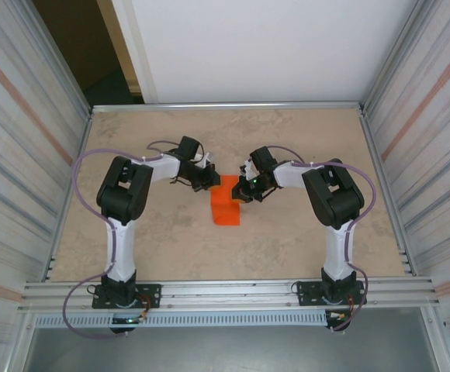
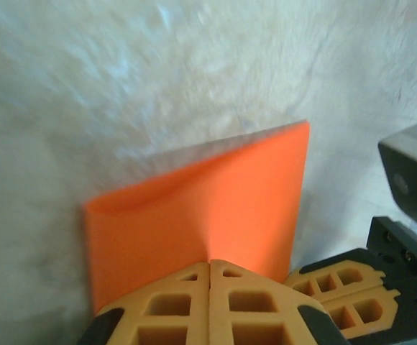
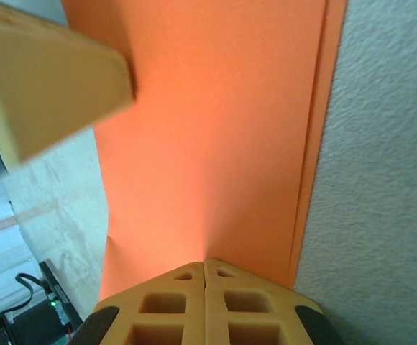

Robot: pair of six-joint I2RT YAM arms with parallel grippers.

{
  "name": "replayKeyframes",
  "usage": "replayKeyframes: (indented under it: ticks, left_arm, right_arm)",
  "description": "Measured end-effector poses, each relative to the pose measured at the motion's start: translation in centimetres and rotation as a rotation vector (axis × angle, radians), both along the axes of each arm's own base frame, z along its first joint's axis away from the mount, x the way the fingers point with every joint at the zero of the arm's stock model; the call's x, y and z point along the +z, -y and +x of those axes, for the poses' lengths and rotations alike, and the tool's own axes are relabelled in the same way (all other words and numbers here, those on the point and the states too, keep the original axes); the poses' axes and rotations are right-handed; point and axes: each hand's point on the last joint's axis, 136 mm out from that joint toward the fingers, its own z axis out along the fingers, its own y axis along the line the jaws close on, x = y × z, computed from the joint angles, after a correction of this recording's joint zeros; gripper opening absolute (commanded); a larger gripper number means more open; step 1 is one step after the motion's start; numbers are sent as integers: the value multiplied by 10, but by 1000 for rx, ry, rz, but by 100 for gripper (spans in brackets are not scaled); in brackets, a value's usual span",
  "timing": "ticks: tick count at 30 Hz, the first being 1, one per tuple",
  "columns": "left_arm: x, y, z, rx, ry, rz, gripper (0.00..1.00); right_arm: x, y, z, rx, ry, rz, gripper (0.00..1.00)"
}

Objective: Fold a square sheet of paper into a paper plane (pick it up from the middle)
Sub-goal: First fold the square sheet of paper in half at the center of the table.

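Note:
My left gripper should lift off the paper's far end and press along the paper's folded edge (image 1: 212, 209) toward me, because the paper's near end (image 1: 226, 220) still bends up.
The square sheet of paper (image 1: 226, 205) is bright orange and doubled over into a narrow rectangle at the table's middle. Its near end still bends up and its far end lies on the table between the two grippers. My left gripper (image 1: 209, 181) is shut over the paper's left side, short of the far edge; in the left wrist view its fingertips press on the paper (image 2: 216, 201) from above. My right gripper (image 1: 241, 191) is shut on top of the paper, toward its right side. In the right wrist view its shut fingertips press down on the paper (image 3: 216, 136), whose two layers show offset along the right edge.
The beige table (image 1: 171, 232) is fenced by metal rails and corrugated side walls (image 1: 23, 155). The right gripper's fingers (image 2: 345, 287) sit close beside the left ones. One left finger (image 3: 50, 79) hangs over the paper in the right wrist view.

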Motion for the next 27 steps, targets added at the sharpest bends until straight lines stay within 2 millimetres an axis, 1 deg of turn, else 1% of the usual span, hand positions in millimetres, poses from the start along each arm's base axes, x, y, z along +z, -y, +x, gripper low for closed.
replayKeyframes:
  ticks: [4, 8, 11, 13, 14, 17, 19, 21, 23, 25, 27]
  left_arm:
    - [0, -22, 18, 57, 28, -21, 0]
    - [2, -50, 39, 127, 52, -16, 0]
    - [5, -60, 46, 154, 69, 0, 0]
    - [13, -56, 44, 148, 84, 6, 0]
    - [18, -51, 42, 138, 98, 5, 0]
    - [38, -23, 25, 90, 135, -19, 0]
    - [44, -4, 13, 59, 143, -36, 0]
    - [43, 12, 2, 27, 137, -42, 0]
    - [35, 21, -5, 12, 114, -38, 0]
    - [24, 20, -6, 14, 88, -24, 0]
    - [13, 17, -2, 24, 68, -7, 0]
  right_arm:
    - [0, 0, 0, 8, 4, 5, 0]
    - [0, 1, 0, 12, 1, 15, 0]
    - [0, 1, 1, 12, -2, 17, 0]
    - [0, 1, 1, 12, -2, 17, 0]
    - [0, 1, 1, 12, -2, 17, 0]
    - [0, 1, 1, 12, -3, 17, 0]
    - [0, 1, 1, 11, -3, 17, 0]
    - [0, 1, 1, 11, -3, 17, 0]
    - [0, 1, 1, 11, -4, 17, 0]
    - [0, 1, 1, 11, -4, 17, 0]
    - [0, 1, 1, 11, -4, 17, 0]
